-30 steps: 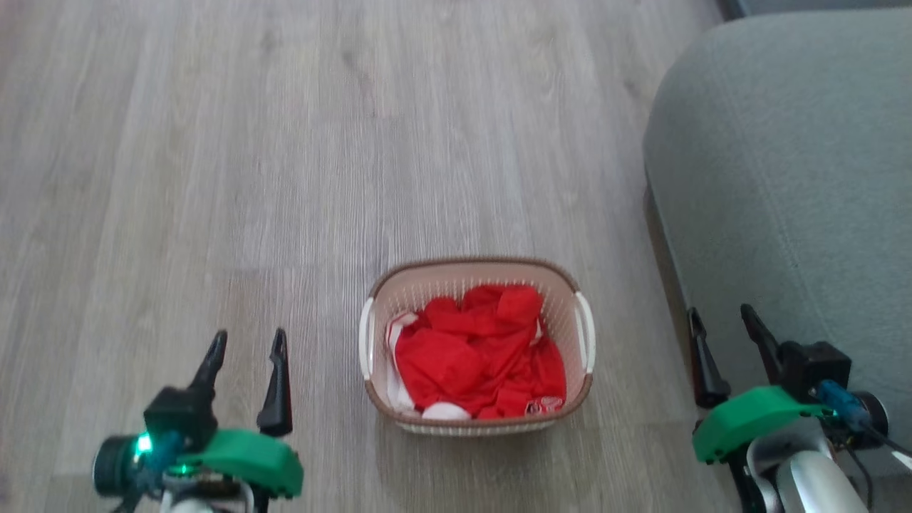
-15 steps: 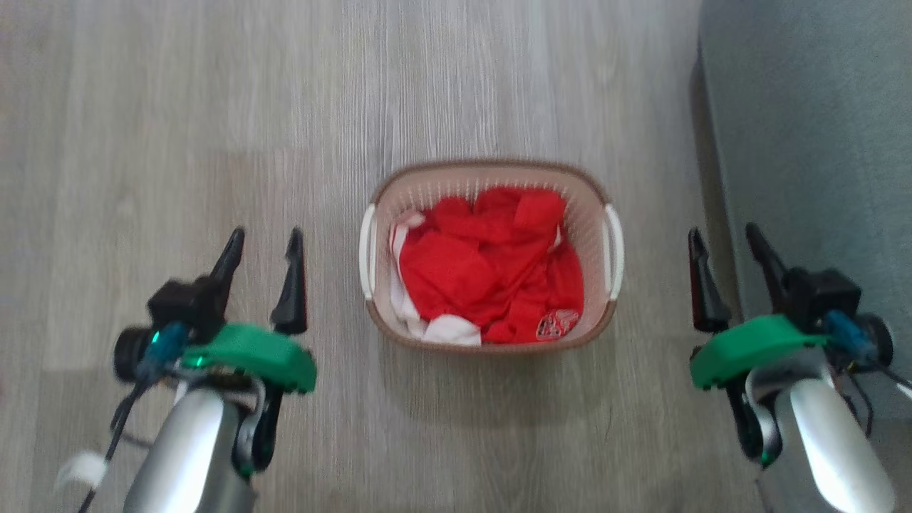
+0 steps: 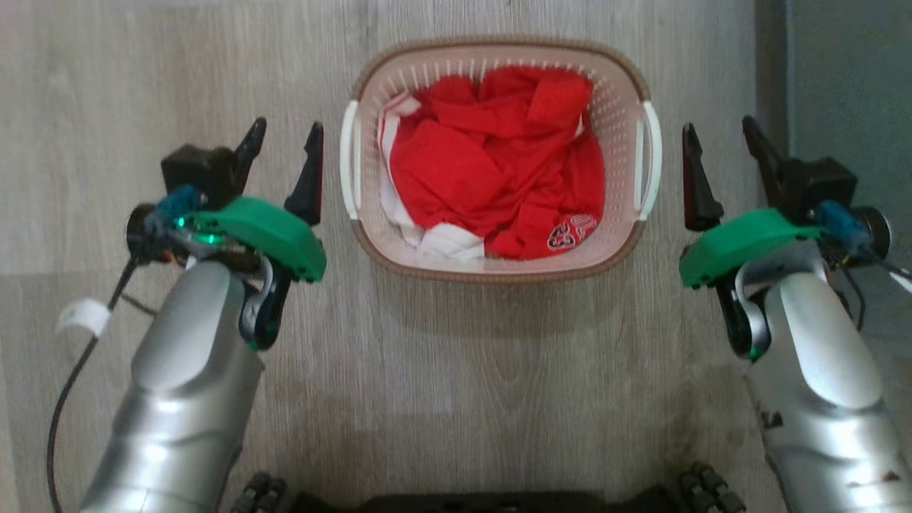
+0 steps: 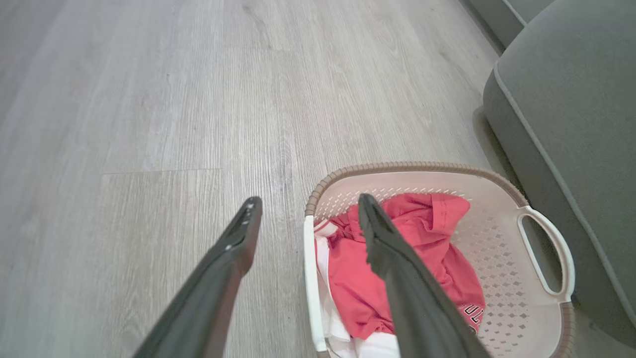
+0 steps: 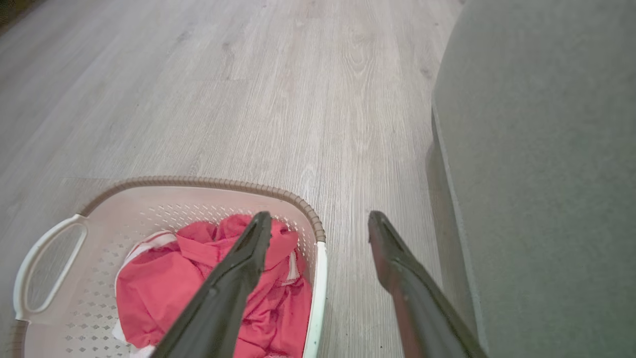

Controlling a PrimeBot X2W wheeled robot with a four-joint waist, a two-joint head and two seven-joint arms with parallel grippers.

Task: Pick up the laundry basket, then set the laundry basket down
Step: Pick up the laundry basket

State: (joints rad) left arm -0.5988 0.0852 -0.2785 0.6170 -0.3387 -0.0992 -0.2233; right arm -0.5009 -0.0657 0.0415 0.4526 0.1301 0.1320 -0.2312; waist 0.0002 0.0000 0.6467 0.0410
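The white handle (image 3: 654, 162) runs straight into the laundry basket's brown rim (image 3: 645, 97). So I expect the handle to stay fixed and bring the laundry basket up when I lift.
The laundry basket (image 3: 499, 272), cream with a brown rim and white side handles, stands on the wood floor with red and white clothes (image 3: 491, 157) in it. My left gripper (image 3: 285, 132) is open just outside the basket's left handle (image 3: 348, 167), not touching it. My right gripper (image 3: 718, 128) is open just outside the right handle (image 3: 652, 160), also apart from it. In the left wrist view the open left gripper (image 4: 309, 201) frames the near handle (image 4: 310, 283) from above. In the right wrist view the right gripper (image 5: 319, 215) likewise stands over the basket's rim (image 5: 198, 181).
A grey sofa (image 3: 841, 85) runs along the right, close behind my right gripper, and shows as the sofa (image 5: 546, 149) in the right wrist view. My dark wheeled base (image 3: 484, 499) lies at the bottom edge. Bare wood floor (image 4: 149, 99) stretches to the left and ahead.
The head camera has tilted down and come closer, so the basket sits higher and larger. Both arms have reached forward, and the grippers now flank the handles more closely. Both stay open.
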